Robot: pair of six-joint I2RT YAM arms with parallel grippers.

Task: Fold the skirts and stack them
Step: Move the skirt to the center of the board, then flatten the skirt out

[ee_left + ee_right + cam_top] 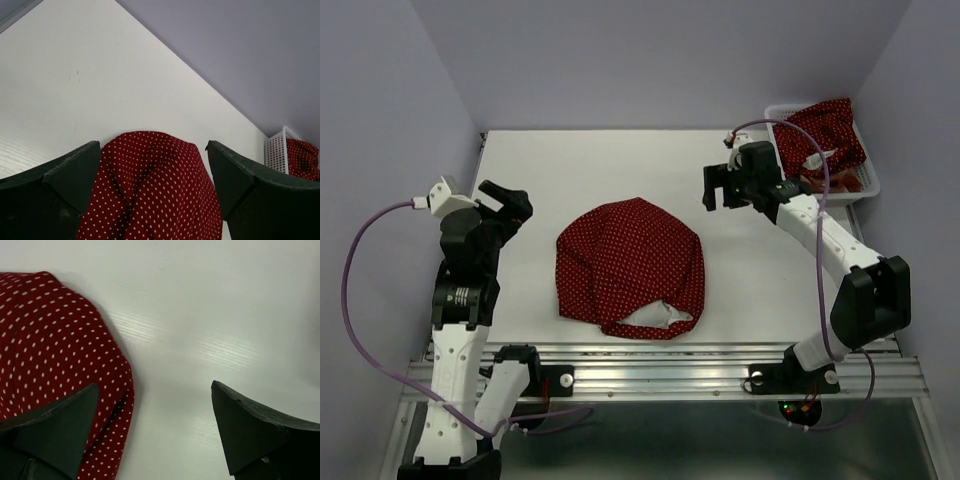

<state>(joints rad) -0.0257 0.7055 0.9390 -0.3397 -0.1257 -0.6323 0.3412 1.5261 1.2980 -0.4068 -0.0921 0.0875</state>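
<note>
My left gripper and right gripper should lift the skirt before folding. The skirt lies crumpled (625,250) with its white lining at the skirt's near edge, so they should lift it by that edge (660,315).
A dark red polka-dot skirt (630,268) lies crumpled in the middle of the white table, its white lining showing at the near edge. It also shows in the left wrist view (155,190) and the right wrist view (55,370). A second dark red polka-dot skirt (825,138) lies in the white mesh basket (865,185) at the back right. No plaid skirt is in view. My left gripper (508,203) is open and empty, left of the middle skirt. My right gripper (720,190) is open and empty above bare table, right of the skirt.
The basket (276,152) stands against the right wall. Purple walls enclose the table on three sides. A metal rail (660,370) runs along the near edge.
</note>
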